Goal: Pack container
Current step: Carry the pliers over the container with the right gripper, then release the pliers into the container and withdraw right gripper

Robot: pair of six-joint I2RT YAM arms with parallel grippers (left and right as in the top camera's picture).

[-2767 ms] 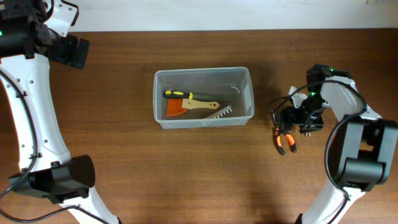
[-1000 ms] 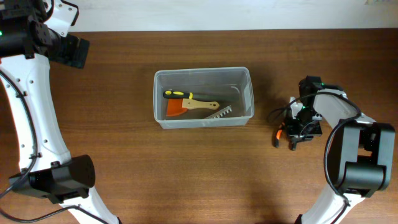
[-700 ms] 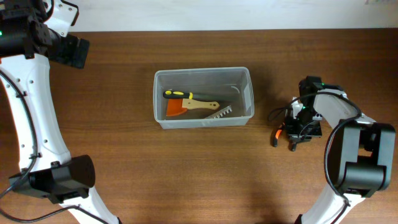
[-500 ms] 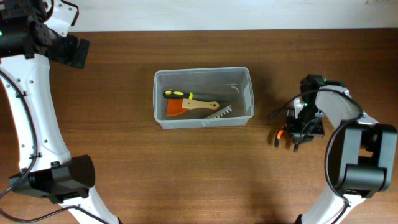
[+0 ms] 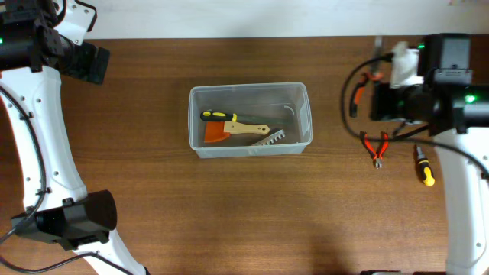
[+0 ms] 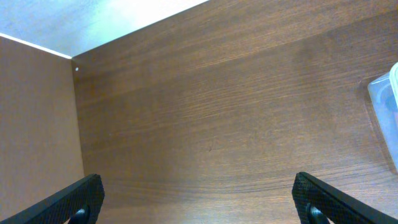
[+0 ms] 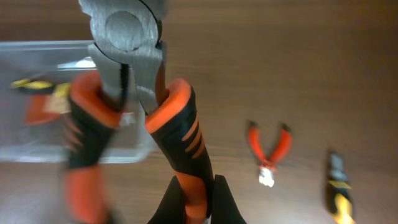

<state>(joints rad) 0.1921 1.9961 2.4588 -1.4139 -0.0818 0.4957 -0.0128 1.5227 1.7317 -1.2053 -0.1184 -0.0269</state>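
I can see the large pliers point(image 5: 358, 95) raised by one handle and the container's far side free, so my right gripper should keep going over that free space point(image 5: 267, 101) and let go there.
The clear container point(image 5: 250, 89) sits mid-table; its corner shows at the right edge of the left wrist view point(image 6: 384, 99), and it is blurred at the left in the right wrist view point(image 7: 37, 152). In it lie a yellow-and-black handled tool point(image 5: 217, 116), a wooden-handled scraper point(image 5: 237, 129) and a grey comb-like piece point(image 5: 272, 137). My right gripper point(image 7: 197, 198) is shut on one orange-and-black handle of large pliers point(image 7: 127, 43), raised above the table right of the container point(image 5: 356, 85). My left gripper point(image 6: 199, 200) stands wide open over bare wood at the far left.
Small red pliers point(image 5: 376, 147) point(image 7: 268, 149) and a yellow-and-black screwdriver point(image 5: 422, 168) point(image 7: 339, 190) lie on the table to the right of the container. The left arm's base point(image 5: 72, 218) stands at the front left.
My right gripper closed on the large pliers and lifted them off the table, rising toward the back. The small red pliers and the screwdriver now show. The left arm has not moved.
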